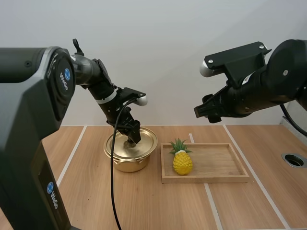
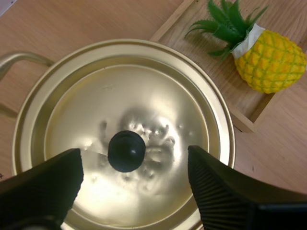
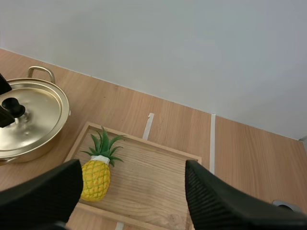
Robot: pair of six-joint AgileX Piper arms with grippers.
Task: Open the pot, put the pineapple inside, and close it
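The yellow pineapple (image 1: pixel 182 162) is shorter than the gold pot (image 1: pixel 131 165) is wide, so the pineapple will lie whole on its side inside the pot when the robot lowers it.
A gold pot (image 1: pixel 130 152) sits on the table with its lid (image 2: pixel 124 143) on, and the lid carries a black knob (image 2: pixel 126 151). My left gripper (image 1: pixel 133 136) hovers right over that knob, open, with a finger on each side of it and not touching. A yellow pineapple (image 1: pixel 182 161) with a green crown lies at the left end of the wooden tray (image 1: pixel 220 163), just right of the pot. My right gripper (image 1: pixel 207 109) hangs high above the tray, open and holding nothing. From the right wrist view, the pineapple (image 3: pixel 97 174) and pot (image 3: pixel 29 120) lie below.
White tape lines (image 1: pixel 72 155) cross the wooden table. A round metal hole (image 1: pixel 294 160) sits near the table's right edge. The right half of the tray (image 3: pixel 158 187) is bare wood.
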